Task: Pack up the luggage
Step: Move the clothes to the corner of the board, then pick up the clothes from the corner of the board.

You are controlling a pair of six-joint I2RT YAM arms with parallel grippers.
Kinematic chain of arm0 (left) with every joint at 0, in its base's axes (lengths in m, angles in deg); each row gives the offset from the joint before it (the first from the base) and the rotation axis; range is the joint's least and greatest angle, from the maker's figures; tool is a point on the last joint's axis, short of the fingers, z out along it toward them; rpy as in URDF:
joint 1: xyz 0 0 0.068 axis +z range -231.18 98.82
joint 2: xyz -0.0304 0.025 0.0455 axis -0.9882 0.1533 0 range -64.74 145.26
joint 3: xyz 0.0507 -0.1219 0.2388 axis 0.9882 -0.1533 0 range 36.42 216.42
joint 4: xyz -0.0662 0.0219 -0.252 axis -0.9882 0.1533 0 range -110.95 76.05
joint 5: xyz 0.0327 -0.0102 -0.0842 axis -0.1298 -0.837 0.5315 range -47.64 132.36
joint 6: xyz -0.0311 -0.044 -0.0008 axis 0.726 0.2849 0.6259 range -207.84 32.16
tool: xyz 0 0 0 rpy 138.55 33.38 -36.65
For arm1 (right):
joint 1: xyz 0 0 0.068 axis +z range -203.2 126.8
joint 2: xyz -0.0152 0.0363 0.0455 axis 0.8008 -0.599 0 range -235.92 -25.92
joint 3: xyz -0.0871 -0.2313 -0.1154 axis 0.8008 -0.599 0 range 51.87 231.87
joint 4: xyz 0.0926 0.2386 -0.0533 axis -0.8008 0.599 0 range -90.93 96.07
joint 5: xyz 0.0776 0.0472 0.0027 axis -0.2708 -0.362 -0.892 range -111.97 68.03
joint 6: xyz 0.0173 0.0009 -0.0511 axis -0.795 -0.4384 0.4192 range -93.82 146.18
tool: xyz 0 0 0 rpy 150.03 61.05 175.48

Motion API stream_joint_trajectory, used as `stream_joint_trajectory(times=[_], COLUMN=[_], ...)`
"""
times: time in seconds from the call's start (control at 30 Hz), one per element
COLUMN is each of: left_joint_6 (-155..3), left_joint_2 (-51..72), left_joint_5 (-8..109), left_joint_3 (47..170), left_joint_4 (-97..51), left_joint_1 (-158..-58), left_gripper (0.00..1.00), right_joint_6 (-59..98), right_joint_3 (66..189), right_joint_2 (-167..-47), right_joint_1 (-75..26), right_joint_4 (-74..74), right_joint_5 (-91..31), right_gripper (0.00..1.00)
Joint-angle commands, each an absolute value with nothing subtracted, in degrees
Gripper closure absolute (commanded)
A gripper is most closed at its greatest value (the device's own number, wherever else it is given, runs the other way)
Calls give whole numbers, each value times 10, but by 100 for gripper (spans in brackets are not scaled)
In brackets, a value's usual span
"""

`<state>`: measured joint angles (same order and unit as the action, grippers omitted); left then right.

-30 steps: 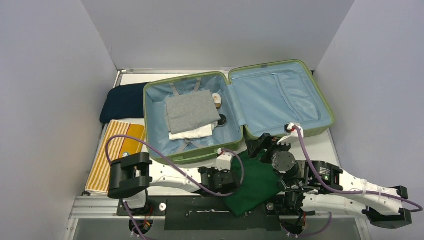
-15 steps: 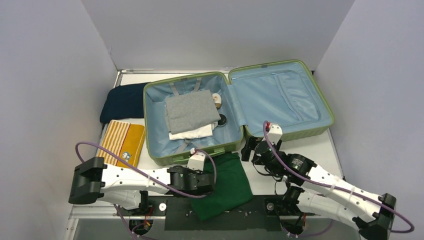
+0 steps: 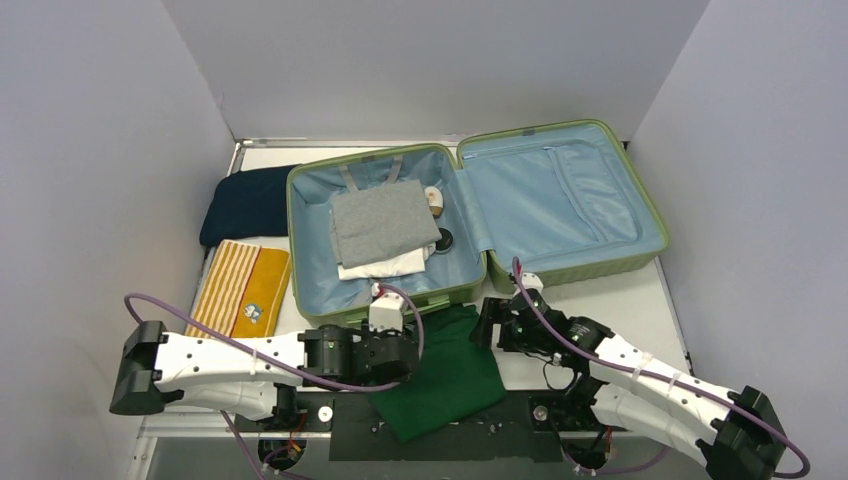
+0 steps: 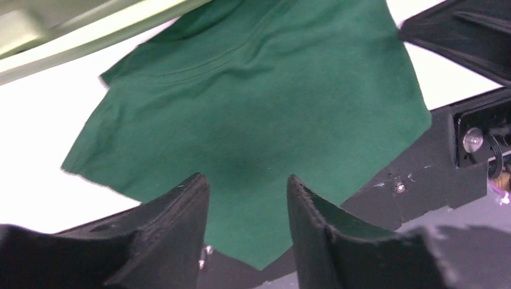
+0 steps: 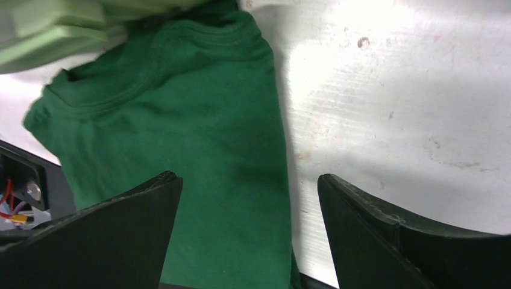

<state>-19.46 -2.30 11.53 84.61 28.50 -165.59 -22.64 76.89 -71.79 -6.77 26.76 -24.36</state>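
The shirt's edge is under my open right gripper while my left gripper spans flat cloth (image 4: 248, 205). My right gripper should therefore pinch that edge (image 5: 288, 208) and lift the shirt.
The luggage (image 3: 590, 200) lies open on the table, a light-green shell with blue lining. Its left half holds a folded grey garment (image 3: 382, 222) on top of a white one. In front of it a folded dark green shirt (image 3: 445, 365) lies flat on the table, its near corner over the black base plate. My left gripper (image 3: 410, 356) hovers above the shirt's left edge. In the left wrist view this gripper (image 4: 247, 180) is open above the shirt (image 4: 259, 102), holding nothing. My right gripper (image 3: 486, 326) hovers at the shirt's right edge, open (image 5: 248, 179) over cloth (image 5: 199, 150) and bare table.
A navy folded garment (image 3: 245, 200) and a yellow-and-white striped towel (image 3: 240, 290) lie left of the luggage. The luggage's green rim (image 4: 90, 36) stands close behind the shirt. The black base plate (image 3: 520, 430) runs along the near edge. Grey walls close in three sides.
My left gripper has opened and let go of the green shirt, which has slid left and now lies flat. Both arms have swung left, the left one rising and the right one dropping to the shirt's right edge.
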Motion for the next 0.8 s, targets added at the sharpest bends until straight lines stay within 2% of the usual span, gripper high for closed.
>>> stream_joint_trajectory(times=[0.0,0.1,0.27,0.5,0.63,0.77], left_joint_6=[-215,-206,-202,-178,-172,-167], left_joint_2=[16,63,136,162,173,186], left_joint_5=[136,137,143,148,151,163], left_joint_3=[805,778,764,710,692,673], left_joint_4=[126,71,27,3,-4,-26], left_joint_1=[-1659,-1657,-1653,-1652,-1655,-1659], left_gripper=[61,76,87,93,95,97], right_joint_6=[-239,-246,-272,-335,-360,-384], right_joint_3=[742,730,715,667,645,638], right_joint_2=[-747,-766,-795,-882,-942,-986], right_joint_1=[-70,-67,-32,43,80,111], right_joint_4=[211,204,206,115,54,9], right_joint_5=[-263,-267,-267,-320,-345,-351], right_gripper=[15,16,17,23,32,46])
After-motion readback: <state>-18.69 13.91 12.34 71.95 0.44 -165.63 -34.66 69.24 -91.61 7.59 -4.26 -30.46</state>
